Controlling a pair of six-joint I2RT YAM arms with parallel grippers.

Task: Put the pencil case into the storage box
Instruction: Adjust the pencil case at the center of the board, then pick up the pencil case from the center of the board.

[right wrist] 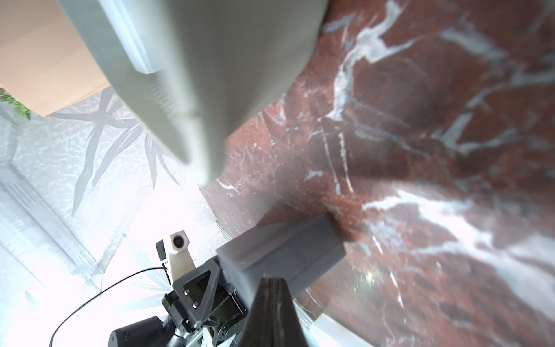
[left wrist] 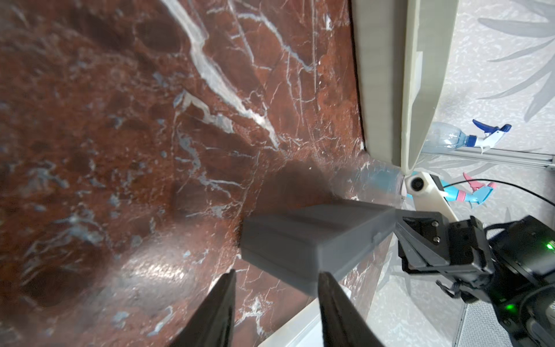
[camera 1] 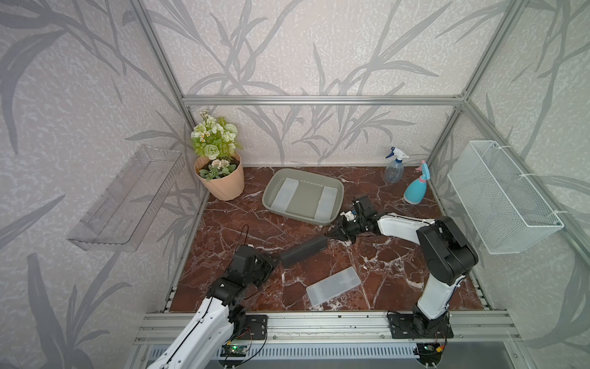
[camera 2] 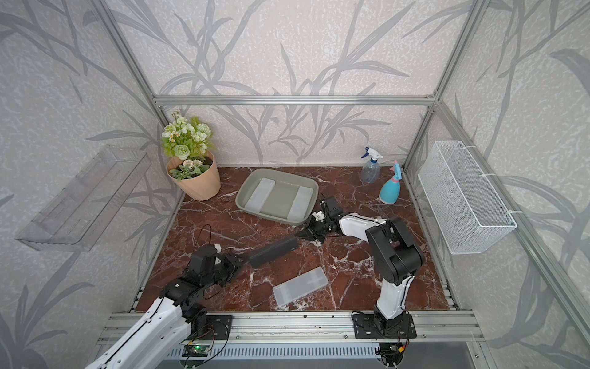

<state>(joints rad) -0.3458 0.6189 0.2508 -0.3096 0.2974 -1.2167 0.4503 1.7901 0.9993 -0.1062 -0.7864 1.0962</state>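
The pencil case's far end (camera 1: 323, 240) is crowded by my shut right gripper, so that gripper should move back first, and my left gripper should grab the case (camera 1: 306, 249) near its middle.
A dark grey pencil case (camera 1: 305, 250) (camera 2: 273, 250) lies slantwise at mid table between my two grippers. My left gripper (camera 1: 277, 260) (left wrist: 277, 273) is open at its left end, and the case (left wrist: 315, 240) sits just beyond the fingertips. My right gripper (camera 1: 332, 235) (right wrist: 271, 279) is shut, its tips against the case's right end (right wrist: 285, 249). The case rests on the table. The grey-green storage box (camera 1: 297, 215) (camera 2: 277, 172) stands behind and holds two translucent white cases (camera 1: 285, 193) (camera 1: 325, 203).
Another translucent case (camera 1: 333, 287) lies near the front edge. A flower pot (camera 1: 220, 179) stands back left and two spray bottles (camera 1: 394, 169) (camera 1: 416, 188) back right. A white wire basket (camera 1: 504, 198) hangs on the right wall, a clear trough (camera 1: 127, 198) on the left.
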